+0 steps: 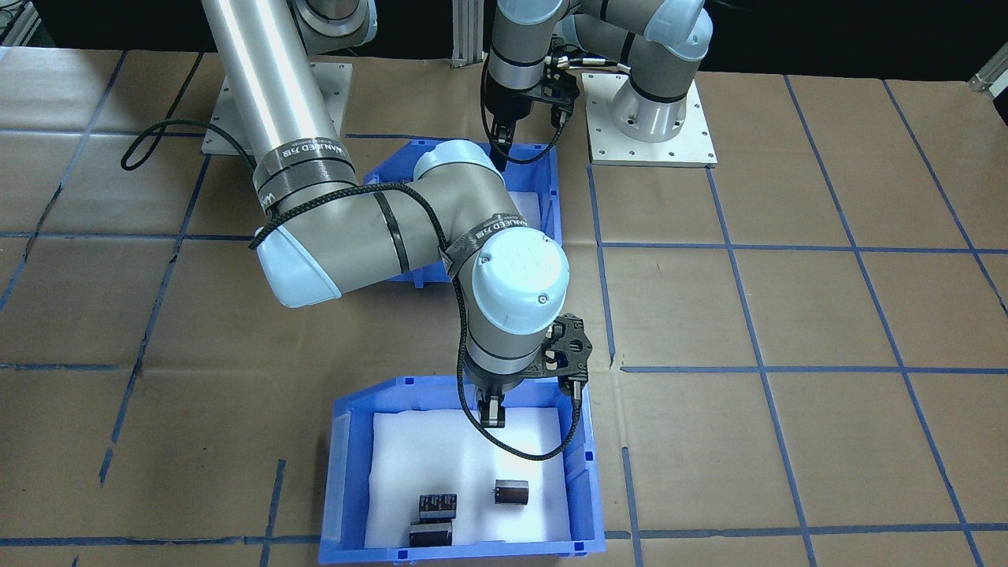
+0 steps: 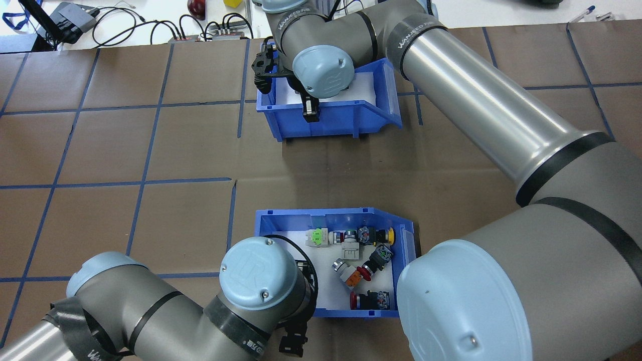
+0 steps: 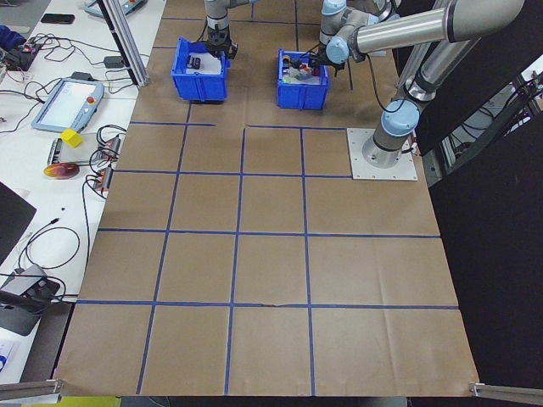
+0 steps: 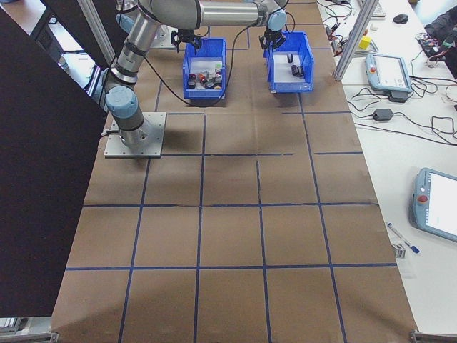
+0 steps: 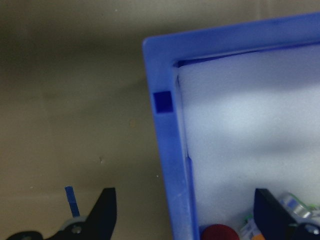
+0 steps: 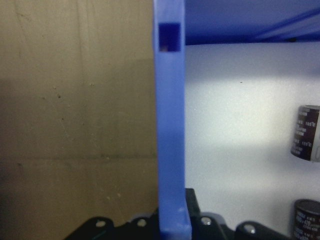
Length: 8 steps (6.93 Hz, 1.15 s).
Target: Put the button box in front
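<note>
The push-buttons [image 5: 294,206] lie on white foam [image 5: 250,125] inside the button box's rim, so I expect them to stay in place and ride along when the robot carries the button box by its side.
The button box [image 2: 386,296] is a blue bin with white foam and coloured push-buttons [image 2: 358,273], and it sits on the robot's side of the table. My left gripper [image 5: 185,215] is open. Its two fingers stand astride the box's side wall [image 5: 167,165] near a corner, one finger outside [image 5: 105,210] and one inside [image 5: 267,215]. In the front-facing view the left gripper [image 1: 501,157] hangs at the box's rim [image 1: 554,197], and my right arm hides most of the box. My right gripper [image 1: 490,413] is shut on the wall [image 6: 170,125] of the other blue bin.
The other blue bin [image 2: 346,120] holds dark cylinders [image 1: 510,491] on white foam and stands on the far side from the robot. My right arm [image 2: 481,110] stretches over the table between the bins. Brown paper with blue tape lines covers the table [image 2: 125,150].
</note>
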{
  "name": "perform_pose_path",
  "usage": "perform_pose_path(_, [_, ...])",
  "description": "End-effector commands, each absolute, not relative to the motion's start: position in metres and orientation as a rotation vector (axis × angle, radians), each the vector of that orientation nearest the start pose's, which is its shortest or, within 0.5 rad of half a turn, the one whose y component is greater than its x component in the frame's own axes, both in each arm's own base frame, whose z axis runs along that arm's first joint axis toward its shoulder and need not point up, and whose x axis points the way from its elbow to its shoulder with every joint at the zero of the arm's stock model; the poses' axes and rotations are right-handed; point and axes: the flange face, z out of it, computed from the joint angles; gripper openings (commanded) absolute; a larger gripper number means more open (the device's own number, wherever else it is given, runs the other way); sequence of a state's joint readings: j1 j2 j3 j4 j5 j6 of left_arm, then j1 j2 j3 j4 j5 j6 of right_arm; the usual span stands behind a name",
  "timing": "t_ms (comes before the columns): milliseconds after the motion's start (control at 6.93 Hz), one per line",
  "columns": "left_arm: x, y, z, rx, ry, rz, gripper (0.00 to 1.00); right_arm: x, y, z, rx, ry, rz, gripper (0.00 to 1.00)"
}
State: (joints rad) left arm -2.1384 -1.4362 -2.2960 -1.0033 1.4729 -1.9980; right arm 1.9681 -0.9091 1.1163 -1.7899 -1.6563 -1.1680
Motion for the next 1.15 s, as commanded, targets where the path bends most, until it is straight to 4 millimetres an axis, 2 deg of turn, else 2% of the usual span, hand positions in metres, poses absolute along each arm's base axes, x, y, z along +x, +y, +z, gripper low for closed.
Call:
perform_pose_path(0, [-0.334,-0.229,0.248,-2.082,2.360,0.153,0.55,0.342,-0.656,0.361,-2.287,2.336,0.018,0.05])
perform_pose_path(144, [-0.335,-0.228,0.247,-2.078,2.371,0.159,0.19,0.296,-0.667,0.367,-2.316,2.316,0.039,0.05])
perform_pose_path(288, [-0.338,-0.226,0.248,-2.085,2.375,0.209,0.03,0.249,-0.669,0.375,-2.320,2.306,0.058,0.05])
perform_pose_path(433, [-0.338,-0.226,0.248,-2.089,2.373,0.212,0.00,0.189,-0.668,0.375,-2.323,2.282,0.093,0.05])
perform_pose_path(577, [-0.338,-0.231,0.262,-2.107,2.410,0.185,0.00,0.131,-0.662,0.377,-2.326,2.255,0.103,0.05])
perform_pose_path(721, [-0.338,-0.242,0.276,-2.120,2.436,0.139,0.00,0.082,-0.647,0.377,-2.334,2.214,0.123,0.05])
perform_pose_path(865, [-0.337,-0.271,0.296,-2.147,2.417,0.024,0.00,0.046,-0.630,0.385,-2.319,2.216,0.118,0.05])
perform_pose_path(1010, [-0.332,-0.303,0.318,-2.155,2.415,0.009,0.00,0.017,-0.610,0.391,-2.297,2.204,0.076,0.05])
